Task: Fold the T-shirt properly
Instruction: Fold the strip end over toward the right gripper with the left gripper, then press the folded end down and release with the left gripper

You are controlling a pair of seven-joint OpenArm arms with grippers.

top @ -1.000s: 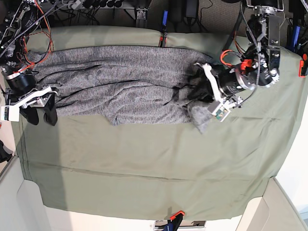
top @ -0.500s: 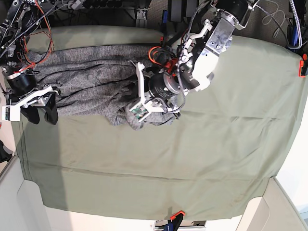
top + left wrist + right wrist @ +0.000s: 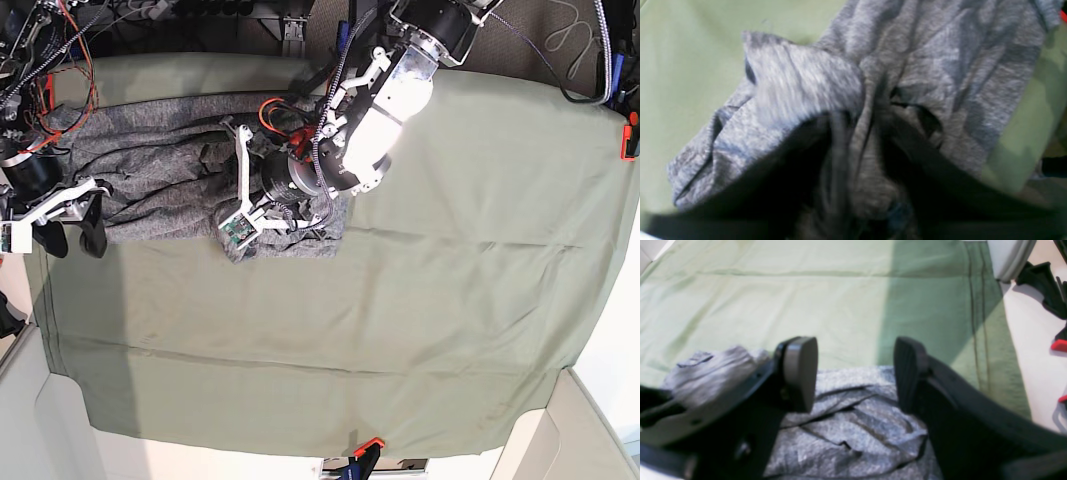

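My gripper will make the T-shirt's doubled-over end (image 3: 308,243) spread into a wider, smoother panel when it pulls that end, because loose folds (image 3: 235,240) are piled up in the heap.
The heather-grey T-shirt (image 3: 150,170) lies crumpled along the back left of the olive table cloth (image 3: 400,320). Its right end is doubled over into a bunch near the middle. My left gripper (image 3: 268,212) sits on that bunch. In the blurred left wrist view its dark jaws (image 3: 863,133) stand apart, open, with T-shirt (image 3: 940,66) fabric lying between them. My right gripper (image 3: 70,240) hangs open at the shirt's left end. The right wrist view shows its pads (image 3: 800,373) wide apart above the T-shirt (image 3: 853,440), holding nothing.
Red clamps (image 3: 368,443) (image 3: 630,135) pin the cloth at the front and right edges. Cables (image 3: 70,60) hang at the back left by the right arm. The left arm's white body (image 3: 385,100) reaches in from the back. Bare cloth (image 3: 806,306) stretches in front of the shirt.
The left arm swept from right to left, dragging the shirt's right end over onto the rest. Its jaws have since parted. The right gripper has shifted slightly left, still open.
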